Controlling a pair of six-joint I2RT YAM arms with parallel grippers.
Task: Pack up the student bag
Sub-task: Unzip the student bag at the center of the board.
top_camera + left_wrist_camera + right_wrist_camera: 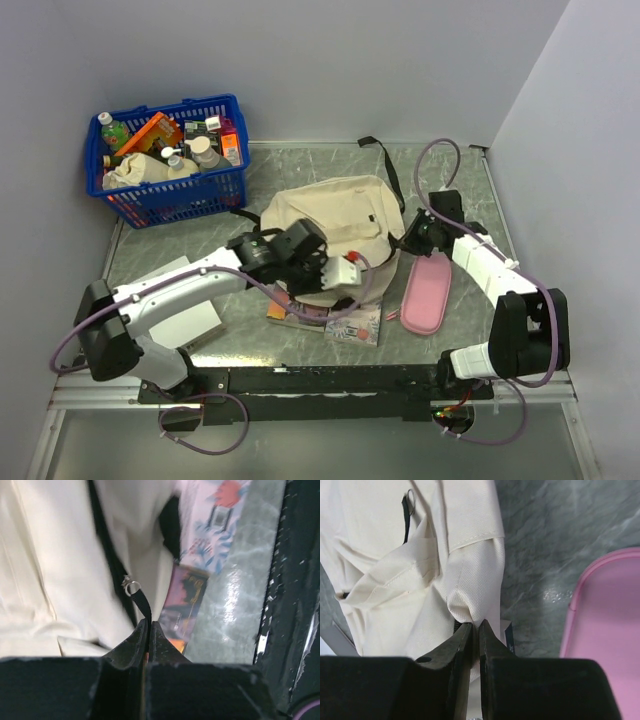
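Observation:
Next, my right gripper steadies the bag's near edge (369,288) behind the zipper pull while my left gripper pulls the zipper pull along. My right gripper now holds the bag's side (392,243), far from the zipper pull.
The student bag (335,215) is a cream fabric backpack lying flat in the middle of the table, with black straps trailing behind it. My left gripper (338,285) is at the bag's near edge. In the left wrist view the left gripper (149,622) is shut on a black zipper pull (141,600) with a metal ring, beside the cream fabric (50,555). My right gripper (410,238) is at the bag's right side. In the right wrist view the right gripper (475,625) is shut on a bunched fold of the bag's fabric (470,605).
Colourful books (355,322) lie under the bag's near edge and show again as books (192,590) in the left wrist view. A pink pouch (425,290) lies right of the bag. A blue basket (170,200) of bottles stands at the back left. A white flat object (195,320) lies under the left arm.

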